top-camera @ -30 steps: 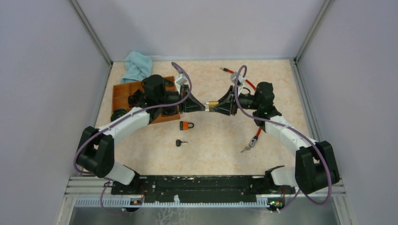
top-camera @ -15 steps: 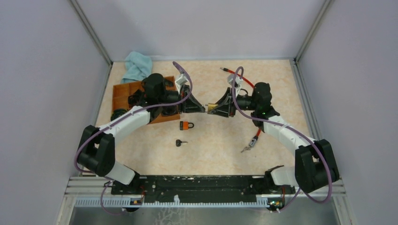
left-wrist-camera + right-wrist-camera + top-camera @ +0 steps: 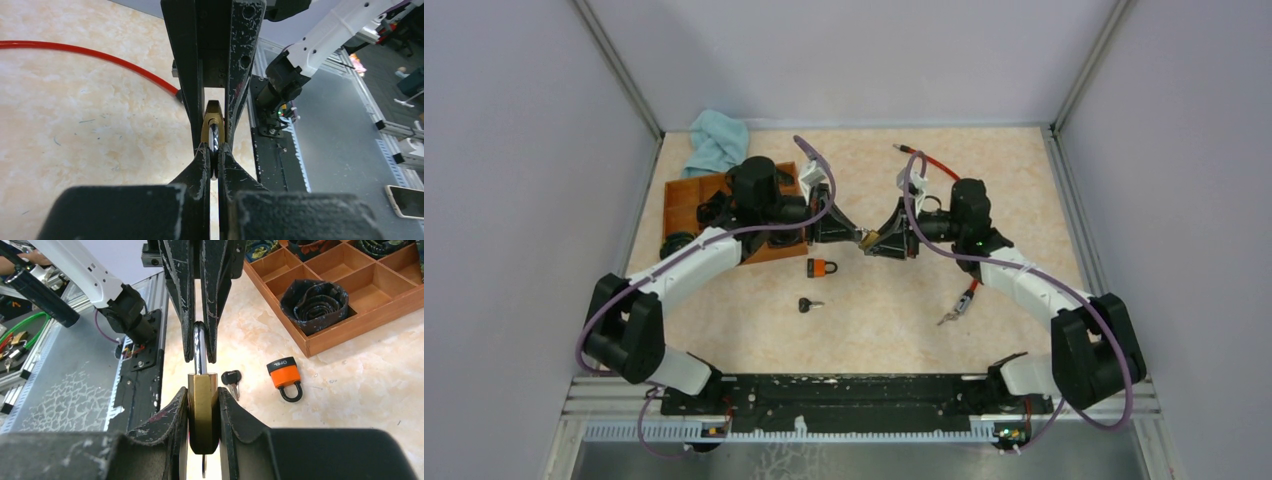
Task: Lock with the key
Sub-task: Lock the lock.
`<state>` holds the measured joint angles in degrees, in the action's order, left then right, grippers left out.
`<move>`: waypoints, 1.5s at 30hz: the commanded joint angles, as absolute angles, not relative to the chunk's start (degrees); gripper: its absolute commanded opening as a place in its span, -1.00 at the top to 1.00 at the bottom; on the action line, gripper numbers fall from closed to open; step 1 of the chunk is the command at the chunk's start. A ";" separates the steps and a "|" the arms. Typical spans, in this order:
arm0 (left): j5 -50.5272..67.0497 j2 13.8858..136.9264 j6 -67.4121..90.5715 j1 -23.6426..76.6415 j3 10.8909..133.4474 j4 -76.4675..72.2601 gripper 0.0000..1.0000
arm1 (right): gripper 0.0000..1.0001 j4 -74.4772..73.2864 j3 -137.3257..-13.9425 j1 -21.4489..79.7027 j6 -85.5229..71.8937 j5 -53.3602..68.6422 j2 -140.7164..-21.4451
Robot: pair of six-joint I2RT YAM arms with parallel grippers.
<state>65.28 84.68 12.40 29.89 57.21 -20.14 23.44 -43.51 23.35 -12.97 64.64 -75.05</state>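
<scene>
I should open my right gripper, move back down to the key (image 3: pixel 204 466) and pull it out, because my right gripper is holding the brass padlock body (image 3: pixel 203 407) while the key sticks out below.
A brass padlock (image 3: pixel 873 238) is held above the table between both grippers. My right gripper (image 3: pixel 202 396) is shut on the brass padlock body (image 3: pixel 202 410). A small metal piece, probably the key (image 3: pixel 204 471), pokes out below the body. My left gripper (image 3: pixel 213 155) is shut on the silver shackle (image 3: pixel 213 136), with the brass body (image 3: pixel 212 116) just beyond it. From the right wrist view the shackle (image 3: pixel 199 347) runs up between the left gripper's fingers (image 3: pixel 182 315). In the top view the left gripper (image 3: pixel 854 234) and right gripper (image 3: pixel 882 241) meet tip to tip.
An orange padlock (image 3: pixel 822 267) and a black-headed key (image 3: pixel 808 305) lie on the table below the grippers. A wooden compartment tray (image 3: pixel 686 195) with rolled items sits at the left, a blue cloth (image 3: pixel 717 140) behind it. A red cable (image 3: pixel 934 165) runs behind the right arm.
The right gripper and the brass padlock have shifted slightly toward the near edge and left. The right arm has swung left and the padlock now sits at a slant.
</scene>
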 commanded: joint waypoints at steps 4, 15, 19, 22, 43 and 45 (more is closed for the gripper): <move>57.75 83.15 3.87 34.54 61.99 -12.67 1.00 | 1.00 25.72 -46.68 27.89 -6.97 61.49 -74.48; 54.37 81.87 -6.79 33.15 64.45 -2.29 1.00 | 0.30 19.31 -47.81 26.11 -2.36 60.22 -74.14; 55.49 81.40 -6.85 31.39 64.75 -2.73 1.00 | -0.11 17.47 -47.81 25.93 -0.50 60.02 -74.05; 56.38 80.82 -6.29 30.33 64.79 -3.71 1.00 | -0.24 16.23 -47.88 25.86 0.75 59.78 -74.18; 60.95 78.84 0.40 27.60 61.85 -9.80 1.00 | 0.26 15.60 -48.03 24.08 2.35 61.41 -77.78; 61.04 78.84 0.57 27.60 61.63 -9.97 1.00 | 0.25 15.92 -47.86 24.02 2.20 61.26 -77.47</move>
